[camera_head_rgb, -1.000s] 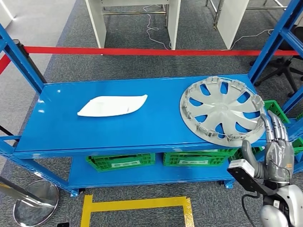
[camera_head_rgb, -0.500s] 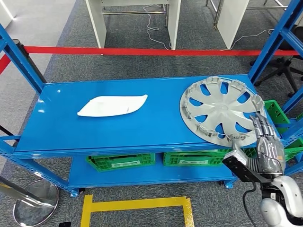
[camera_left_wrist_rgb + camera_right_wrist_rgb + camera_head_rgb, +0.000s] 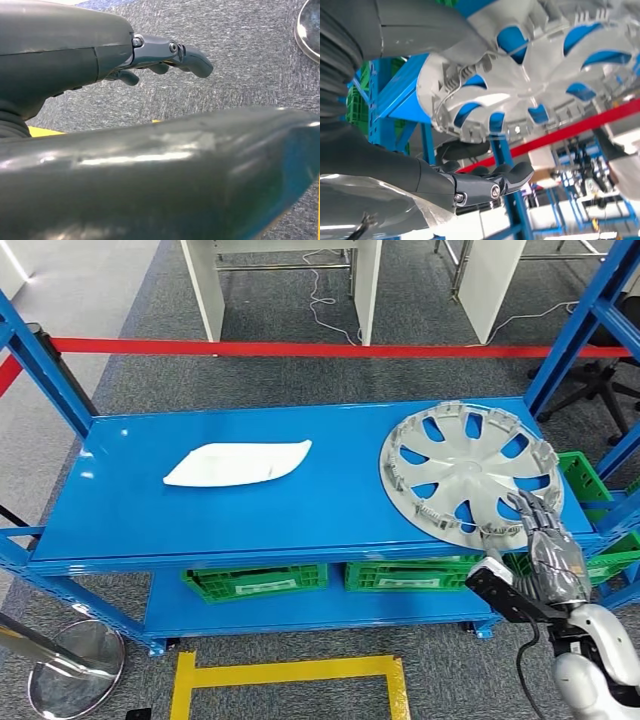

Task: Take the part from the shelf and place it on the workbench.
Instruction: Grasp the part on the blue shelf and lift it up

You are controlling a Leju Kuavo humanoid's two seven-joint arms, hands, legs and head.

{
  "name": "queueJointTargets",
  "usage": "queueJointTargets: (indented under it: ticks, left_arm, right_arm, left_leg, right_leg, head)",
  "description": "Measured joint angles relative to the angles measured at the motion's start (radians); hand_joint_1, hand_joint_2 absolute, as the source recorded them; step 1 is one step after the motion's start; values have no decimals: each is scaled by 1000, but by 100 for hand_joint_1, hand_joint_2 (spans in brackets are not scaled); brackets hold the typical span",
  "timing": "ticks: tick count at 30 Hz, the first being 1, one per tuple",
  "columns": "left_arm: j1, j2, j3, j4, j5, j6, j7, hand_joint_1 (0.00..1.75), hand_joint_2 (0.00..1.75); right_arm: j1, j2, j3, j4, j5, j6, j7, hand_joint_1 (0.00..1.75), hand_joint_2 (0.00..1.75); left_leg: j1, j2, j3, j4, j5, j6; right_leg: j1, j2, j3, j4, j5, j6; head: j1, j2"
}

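Observation:
A thin wire (image 3: 451, 94) follows the clips around the hubcap's rim, so I expect the wire to come up together with the silver hubcap (image 3: 471, 470) when the robot lifts the hubcap.
A silver hubcap (image 3: 468, 470) lies inner side up at the right end of the blue shelf (image 3: 340, 510), its front rim reaching past the shelf edge. A white curved part (image 3: 238, 463) rests on the shelf's left half. My right hand (image 3: 547, 550) is at the hubcap's front right rim, its fingers spread over the edge. In the right wrist view the thumb (image 3: 433, 25) lies on one side of the hubcap (image 3: 546, 65) and the fingers (image 3: 490, 182) on the other, with a gap to the rim. My left hand (image 3: 113, 50) hangs over the carpet, holding nothing.
Green crates (image 3: 256, 580) sit on the lower shelf. Blue uprights (image 3: 581, 320) stand close by the hubcap's right side. A red barrier tape (image 3: 302, 348) runs behind the shelf. Yellow floor tape (image 3: 287, 672) and a round metal stand base (image 3: 75, 670) lie in front.
My right hand has moved left and forward, tipping over until its fingers reach the hubcap's front rim. The hubcap and the white part have not moved.

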Motion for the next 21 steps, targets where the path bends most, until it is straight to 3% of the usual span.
queueJointTargets:
  ticks: [14,21]
  left_arm:
    - [-7,-3,-2,3,-29,-3,12,0,0]
    - [-9,-5,-3,5,-37,-2,18,0,0]
  right_arm:
    - [-91,-25,91,82,-88,109,-65,0,175]
    - [-133,-39,135,116,-92,121,-69,0,175]
  left_leg:
    - [0,0,0,0,0,0]
    - [0,0,0,0,0,0]
  right_leg:
    - [0,0,0,0,0,0]
    - [0,0,0,0,0,0]
  head:
    - [0,0]
    - [0,0]
